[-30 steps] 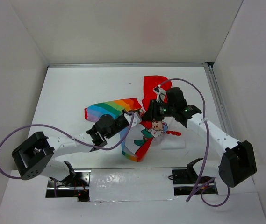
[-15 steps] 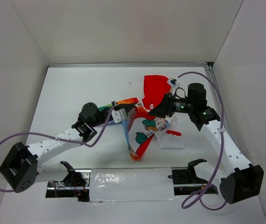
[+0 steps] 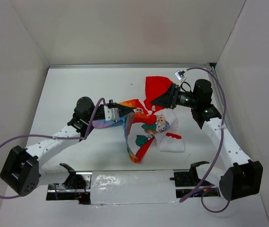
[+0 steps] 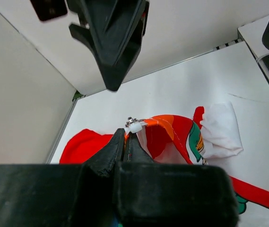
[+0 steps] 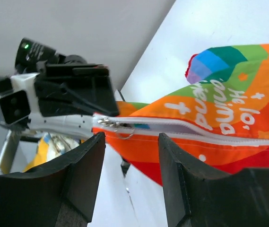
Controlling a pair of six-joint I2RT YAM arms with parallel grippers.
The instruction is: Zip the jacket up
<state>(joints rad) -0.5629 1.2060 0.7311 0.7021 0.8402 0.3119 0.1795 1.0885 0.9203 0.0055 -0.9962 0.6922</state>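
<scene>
The slider's ring [image 5: 125, 132] is hanging free past the ends of my right gripper's open fingers. My right gripper should move in and close on the ring before it pulls the slider.
The jacket [image 3: 148, 127] lies bunched mid-table, with its red hood [image 3: 155, 87] at the back, the rainbow side [image 3: 125, 106] on the left and the white cartoon side [image 3: 157, 124] on the right. My left gripper [image 3: 127, 109] is shut on the jacket's zipper edge and holds it raised. In the left wrist view [image 4: 126, 135] the white zipper end and metal slider [image 4: 133, 124] stick out just past its fingertips. My right gripper [image 3: 154, 101] is open and empty. In the right wrist view [image 5: 130, 139] it faces the slider and its ring [image 5: 119, 127], a short way off.
White walls enclose the table on three sides, with a metal rail [image 3: 219, 101] along the right edge. A white sleeve [image 3: 172, 142] of the jacket lies flat toward the front right. The arm bases and cables stand at the near edge.
Both arms have drawn apart and back from the jacket's middle. The left gripper has carried the zipper edge up and toward the back. The right gripper has pulled back to the right.
</scene>
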